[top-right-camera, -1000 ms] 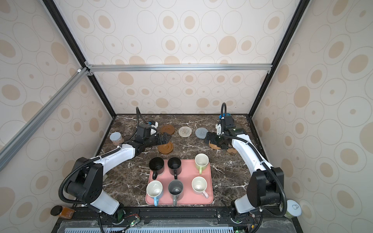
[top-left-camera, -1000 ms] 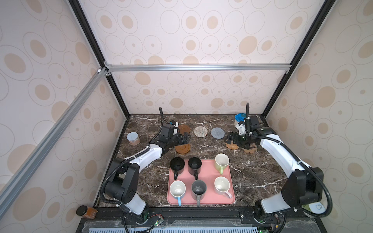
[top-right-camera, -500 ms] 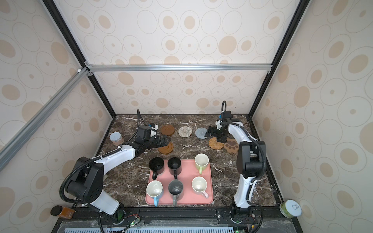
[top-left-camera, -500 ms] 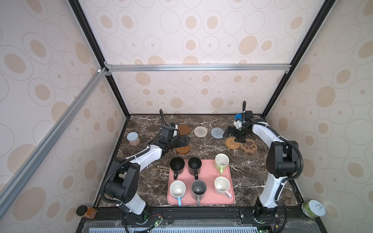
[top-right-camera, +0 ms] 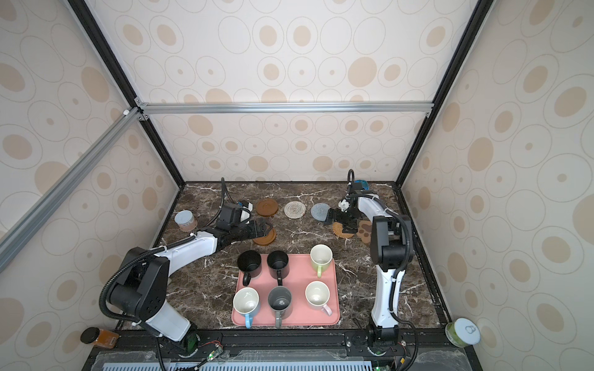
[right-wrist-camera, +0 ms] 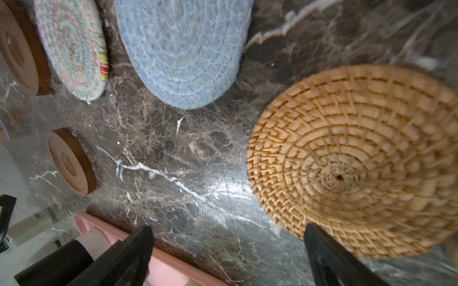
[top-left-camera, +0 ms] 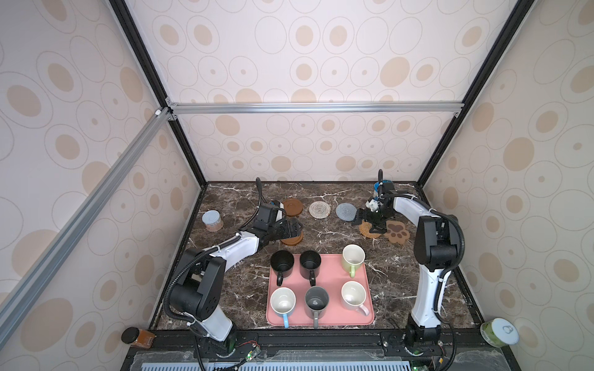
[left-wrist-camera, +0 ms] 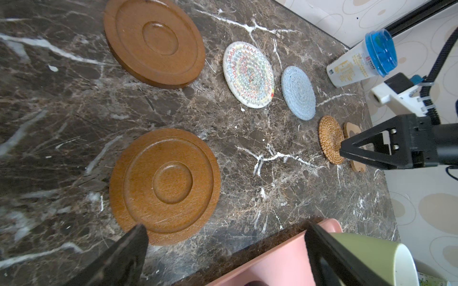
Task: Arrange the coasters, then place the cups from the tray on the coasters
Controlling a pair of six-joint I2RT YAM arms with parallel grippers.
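Note:
I should press the rattan round (top-left-camera: pixel 367 233) on its woven middle (right-wrist-camera: pixel 338 176) with my right gripper and slide it toward the nearer brown disc, because the round lies by the paw, far from that disc.
Six cups stand on the pink tray (top-left-camera: pixel 331 279): two black (top-left-camera: pixel 282 263), a green one (top-left-camera: pixel 353 257), a light blue (top-left-camera: pixel 283 302), a dark grey (top-left-camera: pixel 316 302) and a pink one (top-left-camera: pixel 353 295). Behind it lie the coasters: two brown discs (top-left-camera: pixel 292 207) (left-wrist-camera: pixel 164 184), a whitish woven round (top-left-camera: pixel 319 209), a grey-blue one (top-left-camera: pixel 346 212), a rattan round (right-wrist-camera: pixel 359 161) and a paw (top-left-camera: pixel 398 233). My left gripper (left-wrist-camera: pixel 226 229) hangs open and empty just above the nearer brown disc's edge. Open and empty too, my right gripper (right-wrist-camera: pixel 228 230) hovers beside the rattan round.
A grey-lidded jar (top-left-camera: pixel 212 221) stands at the left edge of the marble table. A blue-lidded white tub (left-wrist-camera: pixel 361 59) is at the back right, behind my right arm. A brown jar (top-left-camera: pixel 136 337) and a green can (top-left-camera: pixel 499 332) sit outside the front corners.
My right arm's elbow has swung up and back. Its gripper came down and across to just over the rattan round's edge. The left gripper has barely moved.

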